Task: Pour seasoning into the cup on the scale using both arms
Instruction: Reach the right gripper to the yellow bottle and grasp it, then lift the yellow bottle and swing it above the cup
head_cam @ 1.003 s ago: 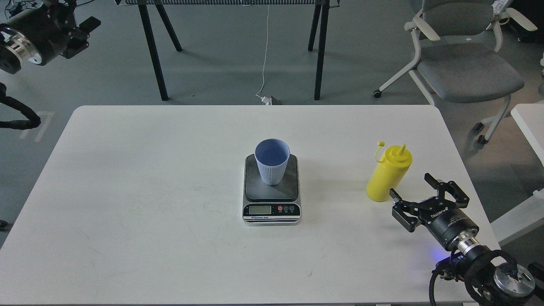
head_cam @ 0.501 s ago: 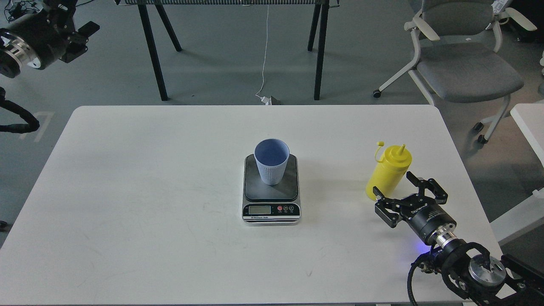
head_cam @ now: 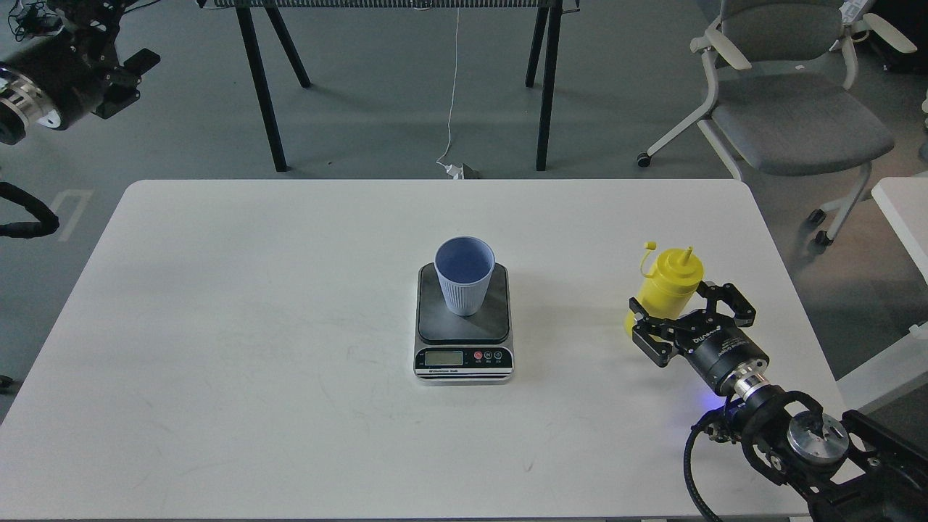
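The strap [head_cam: 644,264] is curving outward and keeping the small cap [head_cam: 649,246] clear, so the cap will still stick out when I pick up the yellow squeeze bottle.
The light blue ribbed cup [head_cam: 464,283] stands upright on the dark platform of the digital scale [head_cam: 464,355] at the table's middle. The yellow squeeze bottle [head_cam: 670,283] stands upright at the right, its small tethered cap hanging off to the left. My right gripper [head_cam: 689,308] is open, its fingers spread on either side of the bottle's lower body and hiding part of it. My left gripper [head_cam: 134,69] hangs high at the far upper left, off the table; its fingers cannot be told apart.
The white table [head_cam: 254,326] spans the view. A grey office chair [head_cam: 790,109] stands behind on the right, black table legs [head_cam: 261,87] and a white cable behind the far edge. Another white surface [head_cam: 902,217] lies at the right edge.
My right gripper has moved back and left from beside the bottle until its open fingers straddle the bottle's lower body. My left arm has drifted slightly left. Cup, scale and bottle have not moved.
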